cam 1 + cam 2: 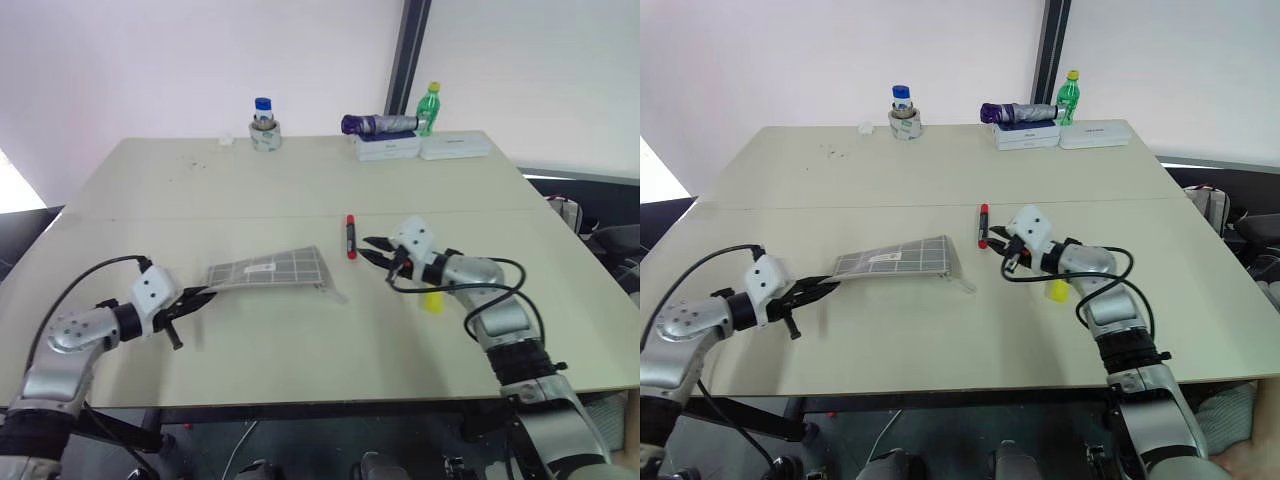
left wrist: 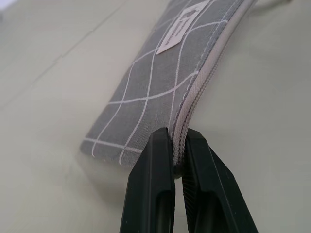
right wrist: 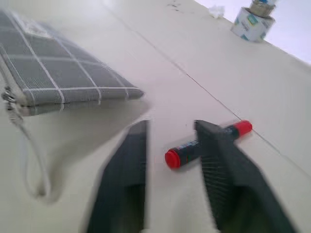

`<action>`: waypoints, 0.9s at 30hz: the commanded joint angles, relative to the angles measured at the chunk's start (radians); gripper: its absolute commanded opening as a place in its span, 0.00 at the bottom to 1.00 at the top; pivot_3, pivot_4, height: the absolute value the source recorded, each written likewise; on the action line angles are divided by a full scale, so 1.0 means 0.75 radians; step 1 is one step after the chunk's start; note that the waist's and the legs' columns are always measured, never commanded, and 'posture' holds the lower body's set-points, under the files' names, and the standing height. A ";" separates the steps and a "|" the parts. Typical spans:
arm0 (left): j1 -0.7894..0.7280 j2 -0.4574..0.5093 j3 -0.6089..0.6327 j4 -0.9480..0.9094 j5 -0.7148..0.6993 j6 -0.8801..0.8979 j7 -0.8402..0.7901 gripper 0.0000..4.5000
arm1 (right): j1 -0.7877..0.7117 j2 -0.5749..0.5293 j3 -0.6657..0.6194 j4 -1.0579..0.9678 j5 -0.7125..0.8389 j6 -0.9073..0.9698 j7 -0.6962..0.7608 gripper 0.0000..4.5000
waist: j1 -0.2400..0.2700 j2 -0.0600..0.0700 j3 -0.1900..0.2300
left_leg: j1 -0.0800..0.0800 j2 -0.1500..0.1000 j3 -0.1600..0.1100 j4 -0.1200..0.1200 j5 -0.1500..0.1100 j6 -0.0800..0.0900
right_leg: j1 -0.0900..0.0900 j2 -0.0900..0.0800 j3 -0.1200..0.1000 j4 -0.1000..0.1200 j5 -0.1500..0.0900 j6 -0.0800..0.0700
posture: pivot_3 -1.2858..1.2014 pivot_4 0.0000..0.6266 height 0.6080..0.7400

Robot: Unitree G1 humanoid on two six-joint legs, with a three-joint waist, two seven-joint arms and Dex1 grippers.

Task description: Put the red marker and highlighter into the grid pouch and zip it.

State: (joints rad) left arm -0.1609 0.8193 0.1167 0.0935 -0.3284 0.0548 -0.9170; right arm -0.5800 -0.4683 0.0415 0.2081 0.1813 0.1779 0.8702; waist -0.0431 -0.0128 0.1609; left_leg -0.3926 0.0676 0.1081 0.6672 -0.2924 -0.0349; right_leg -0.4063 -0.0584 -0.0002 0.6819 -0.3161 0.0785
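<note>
The grid pouch (image 1: 270, 269) is far longer than the red marker (image 1: 351, 237). I expect the red marker to slip all the way inside when I push it in lengthwise.
The grid pouch (image 1: 270, 268) lies at the table's middle left, its left end lifted off the table. My left gripper (image 1: 203, 294) is shut on that end's zipper edge (image 2: 187, 111), seen close in the left wrist view. The cord pull (image 3: 34, 165) trails from the pouch's right end. The red marker (image 1: 350, 236) lies on the table just right of the pouch. My right gripper (image 1: 372, 249) hovers beside it, open, with nothing between its fingers (image 3: 221, 165). The yellow highlighter (image 1: 433, 300) lies partly hidden under my right forearm.
At the far edge stand a tape roll with a blue-capped bottle (image 1: 264, 128), a green bottle (image 1: 428, 108), two white boxes (image 1: 420, 146) and a purple bundle (image 1: 378, 124). The table's front edge (image 1: 320, 398) runs close below both arms.
</note>
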 commanded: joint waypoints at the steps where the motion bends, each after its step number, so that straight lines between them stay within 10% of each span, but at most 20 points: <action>1: -0.010 0.005 0.064 -0.184 -0.060 0.171 0.070 0.00 | 0.061 0.004 -0.001 -0.205 0.109 0.154 0.030 0.78 | 0.001 -0.001 0.000 | 0.000 0.000 0.000 0.000 -0.002 0.003 | 0.000 0.000 0.000 0.000 0.000 0.000 | 0.52 0.24 1.00; 3: -0.023 0.012 0.049 -0.241 -0.044 0.280 0.109 0.00 | 0.127 0.017 0.041 -0.295 0.127 0.247 0.025 0.99 | 0.001 -0.001 0.000 | 0.000 0.000 -0.001 0.000 -0.002 0.003 | 0.001 0.000 0.000 0.000 0.000 0.000 | 0.52 0.24 1.00; 22: -0.061 -0.077 0.049 -0.333 -0.062 0.390 0.136 0.00 | 0.104 0.450 0.101 -0.247 0.047 0.443 -0.492 0.99 | 0.001 -0.002 0.001 | -0.001 -0.002 -0.002 0.000 0.003 -0.005 | -0.001 0.002 0.001 0.000 0.000 -0.001 | 0.52 0.24 1.00; 27: -0.059 -0.087 0.048 -0.329 -0.038 0.378 0.146 0.00 | 0.095 0.476 0.082 -0.255 0.077 0.456 -0.498 0.46 | 0.000 -0.002 0.001 | -0.001 -0.002 -0.002 0.000 0.003 -0.005 | -0.001 0.002 0.001 0.000 0.000 -0.001 | 0.52 0.24 1.00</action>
State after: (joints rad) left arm -0.2004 0.7488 0.1331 -0.1234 -0.3623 0.3597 -0.8121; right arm -0.4867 -0.1133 0.1230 0.0429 0.2171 0.5208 0.4917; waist -0.0429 -0.0147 0.1619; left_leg -0.3931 0.0664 0.1068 0.6672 -0.2904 -0.0385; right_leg -0.4067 -0.0565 0.0003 0.6817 -0.3162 0.0781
